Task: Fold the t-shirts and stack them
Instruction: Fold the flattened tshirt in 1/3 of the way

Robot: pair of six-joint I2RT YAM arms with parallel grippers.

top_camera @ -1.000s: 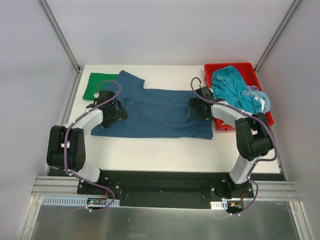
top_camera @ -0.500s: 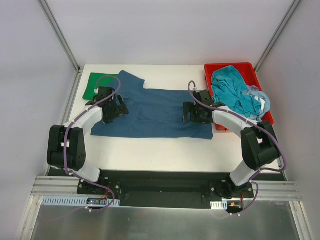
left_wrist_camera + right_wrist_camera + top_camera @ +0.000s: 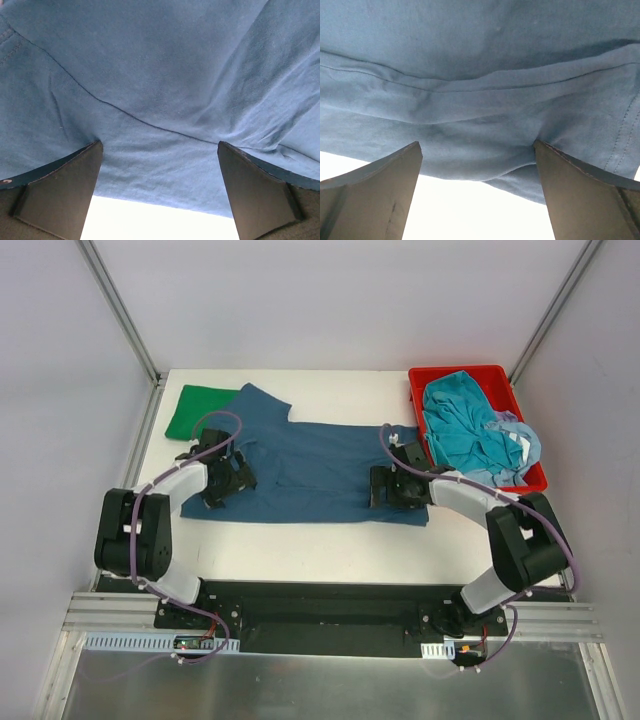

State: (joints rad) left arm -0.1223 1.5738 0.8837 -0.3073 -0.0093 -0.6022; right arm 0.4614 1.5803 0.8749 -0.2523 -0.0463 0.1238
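Observation:
The navy t-shirt's far sleeve lies (image 3: 234, 400) against the folded green t-shirt, so my left gripper should leave the near edge and take that sleeve's end (image 3: 250, 390) before folding.
A dark navy t-shirt (image 3: 310, 465) lies spread across the middle of the table. My left gripper (image 3: 226, 481) sits low on its left part, jaws open; in the left wrist view the gripper (image 3: 160, 187) straddles the shirt's near hem (image 3: 165, 175) with white table below. My right gripper (image 3: 390, 487) rests open on the shirt's right near corner; in the right wrist view the gripper (image 3: 477, 187) spans a rumpled fold of navy cloth (image 3: 480, 150). Nothing is pinched. A folded green t-shirt (image 3: 198, 408) lies at the back left.
A red bin (image 3: 521, 404) at the back right holds a crumpled teal t-shirt (image 3: 462, 420) and a pale blue one (image 3: 520, 437). White table (image 3: 330, 545) shows between the navy shirt and the arm bases. Grey walls and metal posts surround the table.
Both grippers have slid toward the near edge of the table, still open. The navy shirt has shifted slightly the same way and its right near corner is more rumpled.

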